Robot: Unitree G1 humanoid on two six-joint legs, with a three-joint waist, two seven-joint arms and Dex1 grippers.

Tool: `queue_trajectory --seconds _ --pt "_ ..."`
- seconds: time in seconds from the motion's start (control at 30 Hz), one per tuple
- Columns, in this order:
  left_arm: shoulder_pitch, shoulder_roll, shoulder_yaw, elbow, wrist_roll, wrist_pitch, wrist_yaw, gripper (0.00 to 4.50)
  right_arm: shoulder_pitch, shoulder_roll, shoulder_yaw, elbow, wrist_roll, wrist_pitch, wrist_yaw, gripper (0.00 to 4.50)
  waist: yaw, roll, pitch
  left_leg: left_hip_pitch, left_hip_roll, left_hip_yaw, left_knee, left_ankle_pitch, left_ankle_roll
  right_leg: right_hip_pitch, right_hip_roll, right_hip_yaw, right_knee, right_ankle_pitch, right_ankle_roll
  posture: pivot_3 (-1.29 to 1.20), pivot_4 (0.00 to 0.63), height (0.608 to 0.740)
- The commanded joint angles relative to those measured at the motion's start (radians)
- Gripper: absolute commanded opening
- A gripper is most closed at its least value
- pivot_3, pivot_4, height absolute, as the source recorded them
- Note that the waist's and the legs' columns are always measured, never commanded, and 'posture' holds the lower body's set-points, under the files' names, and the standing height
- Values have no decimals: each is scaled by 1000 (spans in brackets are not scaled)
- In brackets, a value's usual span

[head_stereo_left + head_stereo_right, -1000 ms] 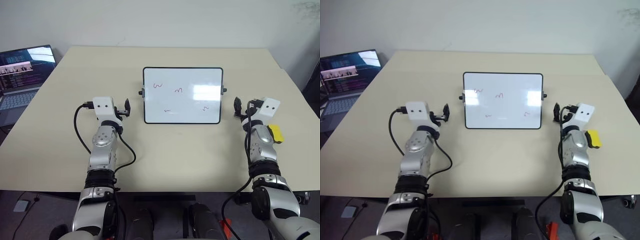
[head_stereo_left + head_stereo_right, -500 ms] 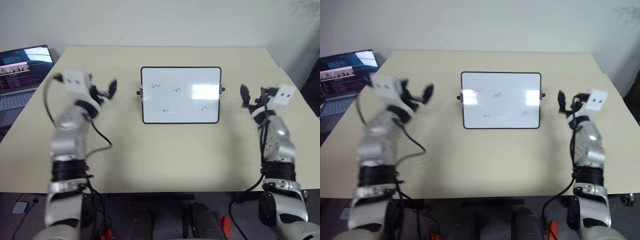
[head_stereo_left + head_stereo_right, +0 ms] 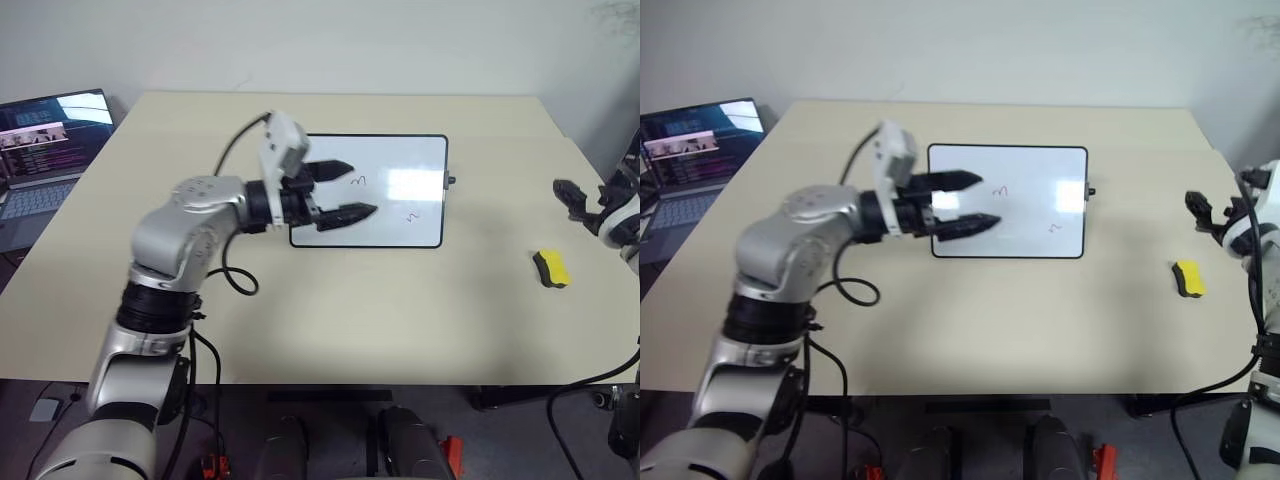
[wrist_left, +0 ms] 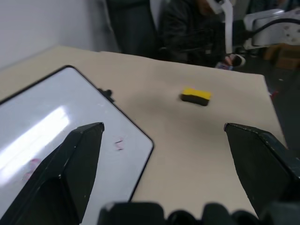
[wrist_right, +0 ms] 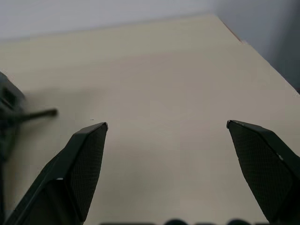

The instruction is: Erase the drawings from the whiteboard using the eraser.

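Observation:
My wide-open right gripper should carry on going down toward the eraser (image 3: 552, 268), which lies free near it, until its fingers are on either side of the eraser's long sides (image 3: 1188, 279), and then close.
The whiteboard (image 3: 405, 160) stands propped up on its stand at the middle of the table, with red squiggles on it. My left gripper (image 3: 362, 188) hovers over the board's left half, pointing right, open and empty. It hides that part of the board. The yellow and black eraser (image 3: 551, 268) lies on the table well to the right of the board, also seen in the left wrist view (image 4: 196, 96). My right gripper (image 3: 572, 197) is open and empty, up beyond the eraser near the right table edge.
An open laptop (image 3: 45, 150) sits off the table's left side. The table (image 3: 330, 310) is bare between the board and its near edge. In the left wrist view a person in dark clothing (image 4: 187, 28) is beyond the table's right end.
My left arm swung from left of the board up and across, and its gripper now points right over the board. My right arm moved outward to the right, uncovering the eraser.

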Motion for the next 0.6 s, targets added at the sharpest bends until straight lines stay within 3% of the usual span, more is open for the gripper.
queue_trajectory --seconds 0.03,0.33,0.6 --pt "-28 -53 -47 10 45 -8 19 4500 24 -23 -26 -5 -23 -8 14 4470 -1 0 0 0 0 1 0 0 0 0 0 1 0 0 0 0 150 740" --pt "20 -94 -128 -1 111 9 9 4500 103 -6 -37 -17 14 104 77 4470 2 0 0 0 0 1 0 0 0 0 0 1 0 0 1 0 150 740" --pt "30 -104 -128 -16 122 29 9 4500 140 8 -45 -12 10 140 67 4470 5 0 0 0 0 1 0 0 0 0 0 1 0 0 1 0 150 740"
